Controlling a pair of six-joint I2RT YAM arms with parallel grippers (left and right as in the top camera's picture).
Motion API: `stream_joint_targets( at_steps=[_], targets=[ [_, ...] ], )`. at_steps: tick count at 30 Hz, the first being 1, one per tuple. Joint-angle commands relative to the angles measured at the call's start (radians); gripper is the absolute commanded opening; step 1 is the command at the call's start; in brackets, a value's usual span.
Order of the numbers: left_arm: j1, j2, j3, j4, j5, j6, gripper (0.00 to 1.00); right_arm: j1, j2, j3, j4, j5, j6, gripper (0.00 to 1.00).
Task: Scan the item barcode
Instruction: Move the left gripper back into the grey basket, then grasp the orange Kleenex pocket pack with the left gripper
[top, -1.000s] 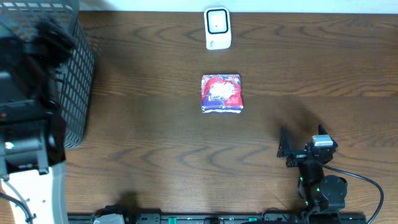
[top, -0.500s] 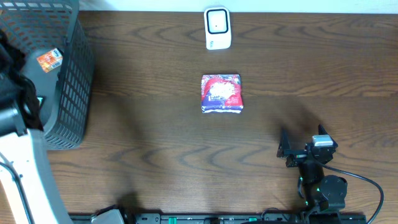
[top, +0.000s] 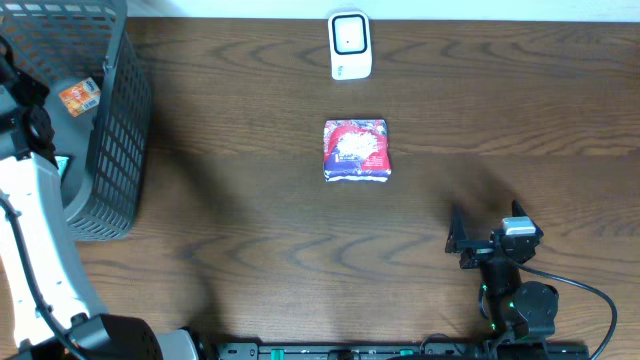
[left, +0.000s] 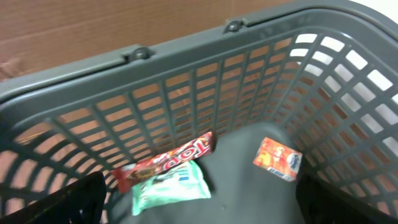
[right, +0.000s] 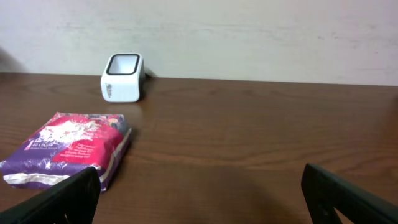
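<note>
My left gripper should keep going down, open, until its fingers are on both sides of the orange packet (top: 80, 97), because that packet lies clear of the red bar (left: 166, 162) and mint green packet.
A red and purple item packet (top: 357, 150) lies flat on the table, a little in front of the white barcode scanner (top: 350, 45). The right wrist view shows the packet (right: 68, 149) at the left and the scanner (right: 123, 77) behind it. My right gripper (top: 487, 228) rests near the front right of the table, open and empty (right: 199, 211), well apart from the packet. My left gripper (left: 199, 214) hangs open over the grey basket (left: 186, 68), holding nothing. Below it lie a red bar (left: 165, 162), a mint green packet (left: 171, 186) and an orange packet (left: 278, 159).
The grey mesh basket (top: 115, 130) stands at the table's left end, with the orange packet (top: 80, 96) visible inside. The white left arm (top: 40, 220) rises along the left edge. A pale wall runs behind the scanner.
The left arm has swung off the basket toward the left edge, and the orange packet in the basket has come into view. Right arm, table packet and scanner have not moved.
</note>
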Motion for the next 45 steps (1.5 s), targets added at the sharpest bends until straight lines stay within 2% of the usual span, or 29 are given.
stream_joint_targets(
  at_steps=[1,8,13,24,31,45],
  targets=[
    [0.002,0.042,0.013,0.011,0.026,0.012,0.98,0.008,-0.004,-0.001,-0.005,0.008,-0.015,0.99],
    [0.002,0.108,0.013,0.085,0.053,0.014,0.98,0.008,-0.004,-0.001,-0.005,0.008,-0.014,0.99],
    [0.002,0.147,0.013,0.188,0.221,0.157,0.94,0.008,-0.004,-0.001,-0.005,0.008,-0.015,0.99],
    [0.002,0.305,0.013,0.33,0.232,0.212,0.93,0.008,-0.004,-0.001,-0.005,0.008,-0.014,0.99],
    [0.001,0.423,0.013,0.443,0.314,0.36,0.93,0.008,-0.004,-0.001,-0.005,0.008,-0.015,0.99],
    [-0.003,0.619,0.013,0.595,0.348,0.349,0.89,0.008,-0.004,-0.001,-0.004,0.008,-0.014,0.99]
  ],
)
